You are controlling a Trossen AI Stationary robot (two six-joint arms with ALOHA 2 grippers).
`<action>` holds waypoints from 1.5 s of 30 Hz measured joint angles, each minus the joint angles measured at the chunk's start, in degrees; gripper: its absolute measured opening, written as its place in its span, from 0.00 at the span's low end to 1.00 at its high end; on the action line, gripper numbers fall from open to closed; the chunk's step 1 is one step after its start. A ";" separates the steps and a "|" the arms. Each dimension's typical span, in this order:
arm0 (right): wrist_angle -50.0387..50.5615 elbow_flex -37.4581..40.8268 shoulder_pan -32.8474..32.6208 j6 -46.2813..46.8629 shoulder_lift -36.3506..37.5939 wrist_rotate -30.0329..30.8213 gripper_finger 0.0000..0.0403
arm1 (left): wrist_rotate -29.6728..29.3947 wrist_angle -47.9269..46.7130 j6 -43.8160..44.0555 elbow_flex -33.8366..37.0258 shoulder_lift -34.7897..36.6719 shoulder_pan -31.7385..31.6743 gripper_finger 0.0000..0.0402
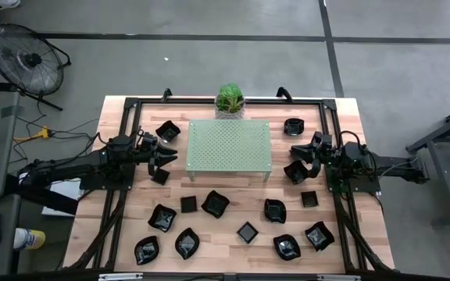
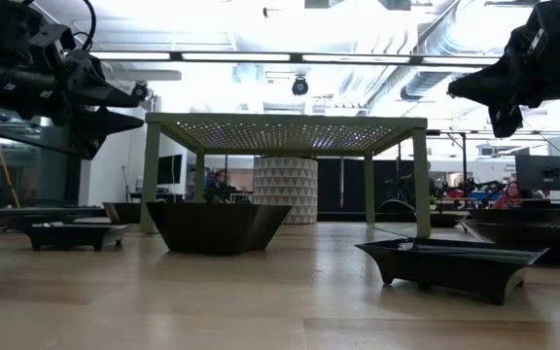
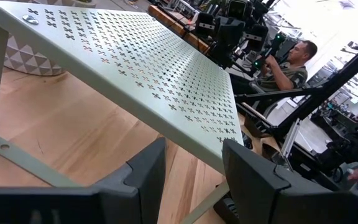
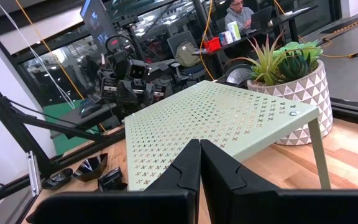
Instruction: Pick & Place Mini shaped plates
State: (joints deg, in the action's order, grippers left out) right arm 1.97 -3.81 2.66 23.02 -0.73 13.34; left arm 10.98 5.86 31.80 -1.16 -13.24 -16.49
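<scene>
The nearby plate (image 1: pixel 294 172) is below my right gripper, which is shut and points level at the rack, so I should back up, turn the gripper's fingers down and open them around the plate's rim (image 1: pixel 298 162).
Several mini shaped plates, small glossy black dishes, lie around the pale green perforated rack (image 1: pixel 230 146). One plate (image 1: pixel 168 130) sits just behind my left gripper (image 1: pixel 170 157) and a small square one (image 1: pixel 159 176) just in front of it. That gripper hovers at the rack's left edge, open, with nothing between its fingers (image 3: pixel 148 171). My right gripper (image 1: pixel 299 152) hovers at the rack's right edge, shut and empty, its fingers (image 4: pixel 188 163) pressed together. A plate (image 1: pixel 296 172) lies by it and a round one (image 1: pixel 294 126) behind it. The rack top holds nothing.
More plates spread over the front of the table, such as a wavy one (image 1: pixel 215 204) and a square one (image 1: pixel 247 232). A small potted plant (image 1: pixel 230 100) stands behind the rack. People sit at desks in the room beyond.
</scene>
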 joint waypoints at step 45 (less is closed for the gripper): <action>72.77 -41.81 11.32 26.54 -54.34 -12.75 0.22 | -0.15 0.00 0.00 0.00 0.00 0.00 0.39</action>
State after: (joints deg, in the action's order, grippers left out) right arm 74.73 -45.62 13.98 49.56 -55.07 0.59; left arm 10.83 5.86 31.80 -1.16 -13.24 -16.49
